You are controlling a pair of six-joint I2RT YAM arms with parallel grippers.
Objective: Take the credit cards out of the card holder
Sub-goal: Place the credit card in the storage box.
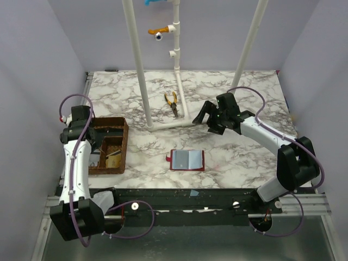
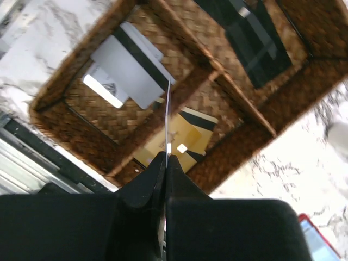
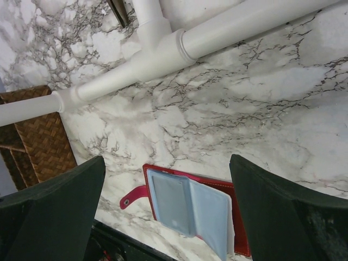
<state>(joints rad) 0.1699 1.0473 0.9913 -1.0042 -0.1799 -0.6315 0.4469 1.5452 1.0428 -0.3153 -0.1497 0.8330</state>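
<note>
The white card's tray section (image 2: 124, 76) has open floor (image 2: 95, 117) for the credit card. My left gripper should keep carrying the credit card there until it is clear of the tray's divider, and then let go.
The red card holder (image 1: 187, 160) lies open on the marble table near its front edge, with its pale blue-grey inner panels (image 3: 190, 209) facing up. My left gripper (image 2: 166, 157) hangs over the brown woven tray (image 1: 120, 147) and is shut on a thin credit card (image 2: 168, 119) that I see edge-on. Below it in the tray lie a white card with a black stripe (image 2: 130, 68) and a yellow card (image 2: 182, 138). A dark card (image 2: 253, 41) rests in another compartment. My right gripper (image 1: 204, 120) is open and holds nothing, hovering behind and to the right of the card holder.
Orange-handled pliers (image 1: 173, 102) lie at the back centre. A white pipe frame (image 1: 142, 70) stands on the table, and its base bar (image 3: 163, 54) runs just beyond my right gripper. The woven tray's dividers (image 2: 239, 109) split it into compartments.
</note>
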